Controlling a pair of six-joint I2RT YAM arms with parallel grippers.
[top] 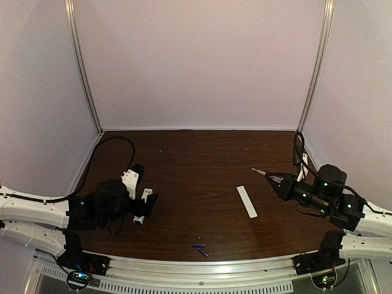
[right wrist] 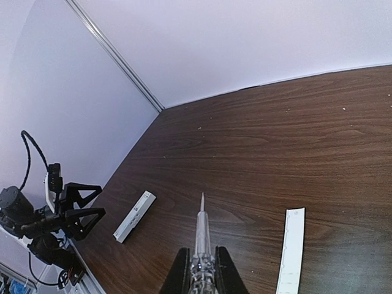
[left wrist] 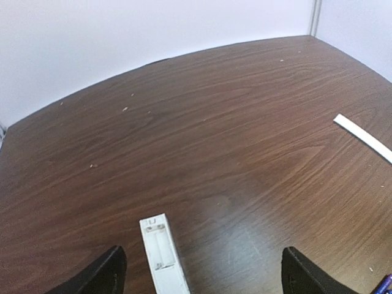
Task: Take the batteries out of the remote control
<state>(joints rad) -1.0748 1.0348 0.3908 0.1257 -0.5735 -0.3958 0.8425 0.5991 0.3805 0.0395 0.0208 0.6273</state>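
The remote's battery bay is empty, and the screwdriver's tip sticks out clear of my right gripper. My left gripper goes to that tip next and closes on it.
The white remote control lies on the table with its battery bay open and empty. It also shows in the top view and the right wrist view. My left gripper is open and hovers over it, with the remote nearer its left finger. In the top view the left gripper is at the left. Two blue-purple batteries lie loose near the front edge. One battery shows at a corner of the left wrist view. My right gripper is shut on a clear-handled screwdriver, held above the table at the right.
A flat white cover strip lies mid-table, right of centre, and shows in both wrist views. White walls with metal corner posts close off the back and sides. A black cable loops at the left.
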